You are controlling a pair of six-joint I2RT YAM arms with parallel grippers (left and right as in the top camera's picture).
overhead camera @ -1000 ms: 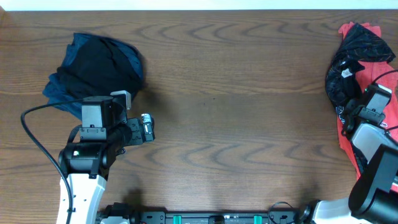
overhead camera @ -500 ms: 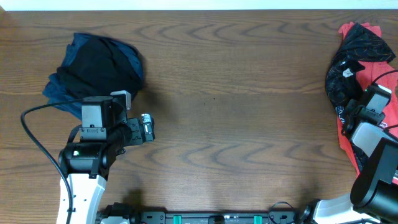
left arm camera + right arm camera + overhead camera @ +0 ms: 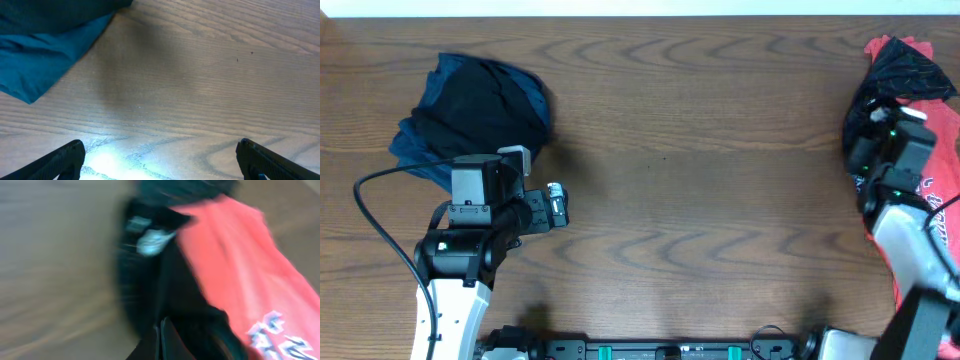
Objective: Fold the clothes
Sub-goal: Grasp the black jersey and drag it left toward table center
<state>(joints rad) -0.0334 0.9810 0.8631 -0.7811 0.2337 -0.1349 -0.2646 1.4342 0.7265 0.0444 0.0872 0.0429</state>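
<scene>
My right gripper should now pull the black jersey across until the jersey lies stretched out on the middle wood, because it holds only the jersey and that wood is clear.
A black jersey lies crumpled on a coral-red T-shirt at the table's right edge. My right gripper sits at the pile's left side. In the blurred right wrist view its jaws are pressed together in the black jersey, with the red T-shirt and its white print to the right. A bundle of navy and black garments rests at the far left. My left gripper hovers just below it, open over bare wood, with teal-blue cloth at the upper left.
The wooden table stretches between the two piles. The left arm's black cable loops out toward the left edge. The arm bases and a rail line the near edge.
The right gripper closed, then moved up and to the left along the right pile; its wrist view is motion-blurred. The left arm stayed still.
</scene>
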